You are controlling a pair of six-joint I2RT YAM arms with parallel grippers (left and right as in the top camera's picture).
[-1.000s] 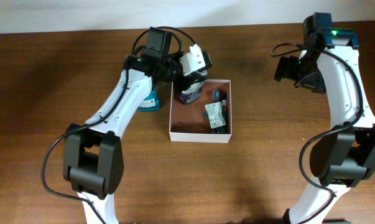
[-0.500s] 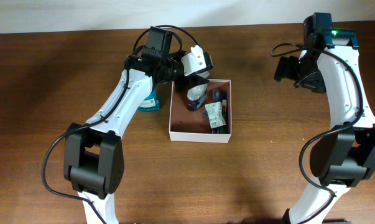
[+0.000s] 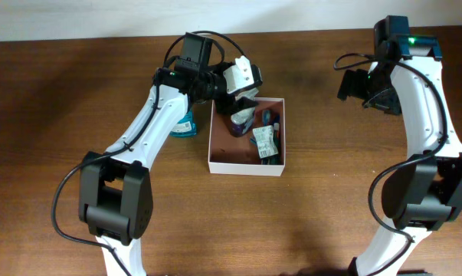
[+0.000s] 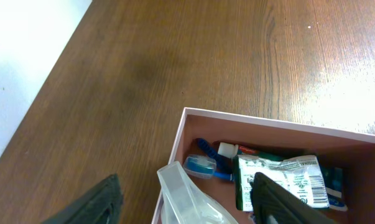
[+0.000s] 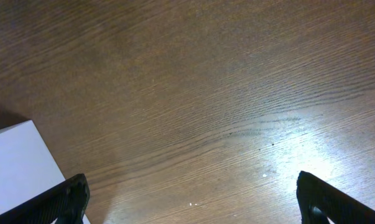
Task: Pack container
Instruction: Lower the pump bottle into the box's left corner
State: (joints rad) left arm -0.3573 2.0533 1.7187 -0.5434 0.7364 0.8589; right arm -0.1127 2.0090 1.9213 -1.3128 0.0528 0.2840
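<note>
Next, my left gripper closes and pushes the bottle's base toward the container's back side [image 3: 267, 100], because the clear plastic bottle is leaning with its base [image 3: 241, 126] toward the container's middle.
The container [image 3: 246, 169] is a square shallow box with white walls and a pinkish-brown inside, at the table's middle; its rim also shows in the left wrist view [image 4: 268, 120]. My left gripper [image 3: 243, 100] hangs over its back left corner, jaws [image 4: 187, 202] partly open and still opening. A clear plastic pump bottle [image 4: 182, 194] stands loose between the fingers, inside the container [image 3: 243, 117]. A green-and-white packet [image 4: 280, 180] and a small blue item [image 4: 199, 165] lie in the container. My right gripper [image 3: 358, 86] is open and empty over bare wood [image 5: 190, 199].
A teal bottle [image 3: 185, 126] lies on the table just left of the container, under my left arm. A white flat shape [image 5: 13, 162] shows at the lower left of the right wrist view. The table's far edge runs along the top.
The clear pump bottle came loose in the container as my left gripper opened. The right arm has not moved.
</note>
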